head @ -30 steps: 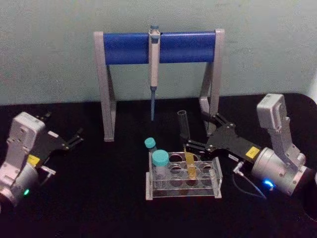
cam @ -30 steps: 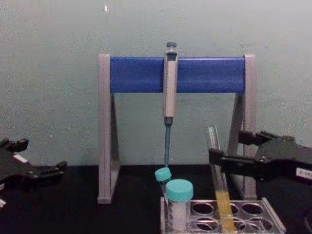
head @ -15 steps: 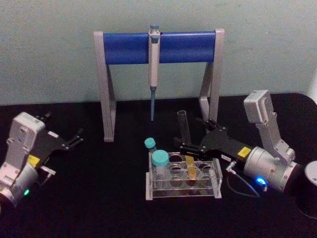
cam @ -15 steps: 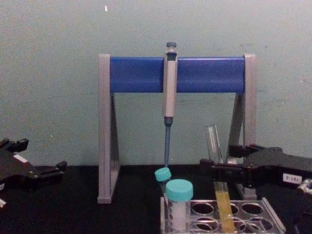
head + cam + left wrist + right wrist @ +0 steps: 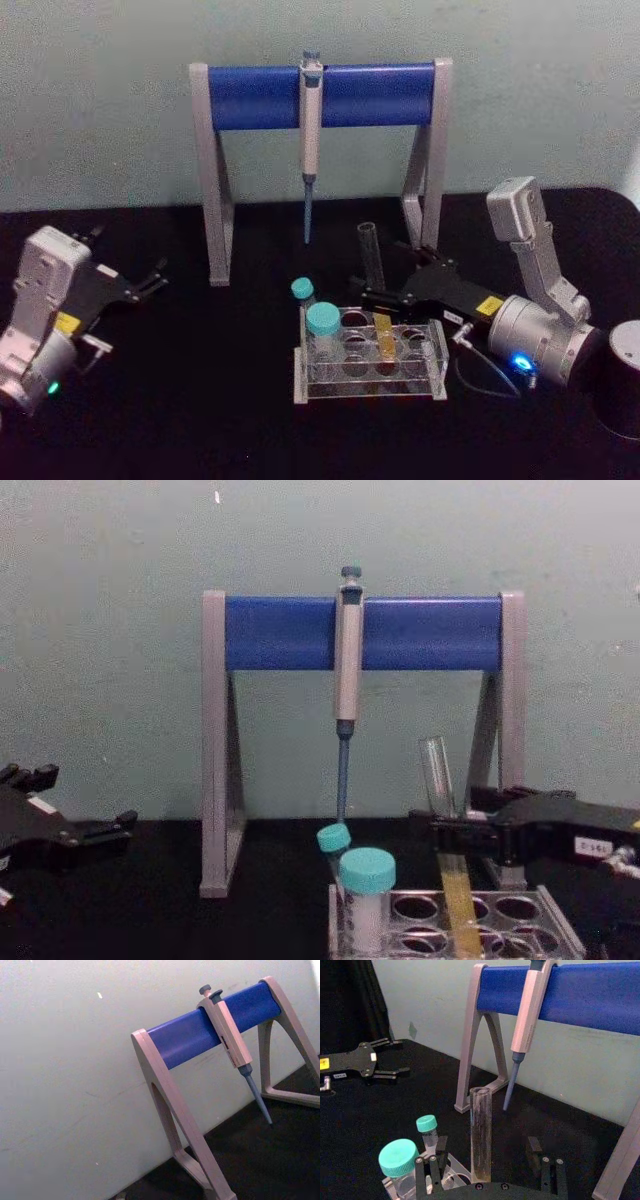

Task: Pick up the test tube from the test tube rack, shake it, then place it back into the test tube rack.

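Note:
My gripper will lift the test tube (image 5: 440, 780), and it will slide up freely and leave the rack behind, because it leans in its roomy hole (image 5: 476, 908).
The test tube (image 5: 375, 270) stands in the test tube rack (image 5: 370, 386), leaning slightly, with yellow liquid in its lower part (image 5: 459, 905). My right gripper (image 5: 383, 272) is open, and its two fingers straddle the tube's clear middle just above the rack. In the right wrist view the test tube (image 5: 481, 1130) rises between the fingers (image 5: 438, 1159) with a gap on each side. From the chest, the right gripper (image 5: 458, 818) comes in from the right at the tube's mid-height. My left gripper (image 5: 155, 278) rests open at the table's left.
Two teal-capped vials (image 5: 323, 322) stand in the rack's left end. Behind the rack stands the grey-and-blue pipette stand (image 5: 250, 96) with a pipette (image 5: 311, 130) hanging from its bar. A dark cylinder (image 5: 622, 378) sits at the far right.
My right gripper has dropped lower and slid left and inward, so its open fingers now straddle the tube. The tube stays in the rack. The left arm has not moved.

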{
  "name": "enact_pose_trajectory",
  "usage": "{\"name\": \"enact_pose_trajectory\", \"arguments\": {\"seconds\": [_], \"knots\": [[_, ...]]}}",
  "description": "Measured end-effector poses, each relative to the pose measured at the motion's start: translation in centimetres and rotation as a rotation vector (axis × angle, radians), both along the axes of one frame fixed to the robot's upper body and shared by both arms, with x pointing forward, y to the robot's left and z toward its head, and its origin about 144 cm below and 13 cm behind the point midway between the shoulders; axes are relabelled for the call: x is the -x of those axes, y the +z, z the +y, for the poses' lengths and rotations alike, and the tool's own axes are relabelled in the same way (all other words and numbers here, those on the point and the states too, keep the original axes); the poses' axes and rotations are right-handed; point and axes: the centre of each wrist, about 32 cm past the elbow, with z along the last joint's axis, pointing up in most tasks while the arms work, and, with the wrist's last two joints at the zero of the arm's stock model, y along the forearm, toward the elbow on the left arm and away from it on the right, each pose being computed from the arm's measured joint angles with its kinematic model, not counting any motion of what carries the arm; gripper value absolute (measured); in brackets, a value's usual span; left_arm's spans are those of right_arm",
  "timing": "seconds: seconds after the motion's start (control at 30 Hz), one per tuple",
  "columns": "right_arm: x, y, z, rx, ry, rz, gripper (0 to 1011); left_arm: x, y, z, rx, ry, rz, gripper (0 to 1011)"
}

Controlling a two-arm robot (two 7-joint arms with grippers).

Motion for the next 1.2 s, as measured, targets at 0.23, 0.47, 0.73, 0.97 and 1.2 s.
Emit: {"name": "enact_pose_trajectory", "arguments": {"seconds": [0.23, 0.47, 0.73, 0.97, 1.2], "knots": [[-0.09, -0.1, 0.11, 0.014, 0.004, 0.001, 1000, 0.0, 0.0, 0.0, 0.0, 0.0, 0.0, 1001], [-0.15, -0.21, 0.2, 0.037, 0.013, -0.013, 1000, 0.0, 0.0, 0.0, 0.0, 0.0, 0.0, 1001], [-0.15, -0.22, 0.2, 0.046, 0.015, -0.023, 1000, 0.0, 0.0, 0.0, 0.0, 0.0, 0.0, 1001], [-0.13, -0.24, 0.19, 0.045, 0.015, -0.023, 1000, 0.0, 0.0, 0.0, 0.0, 0.0, 0.0, 1001], [-0.13, -0.24, 0.19, 0.044, 0.015, -0.022, 995, 0.0, 0.0, 0.0, 0.0, 0.0, 0.0, 1001]]}}
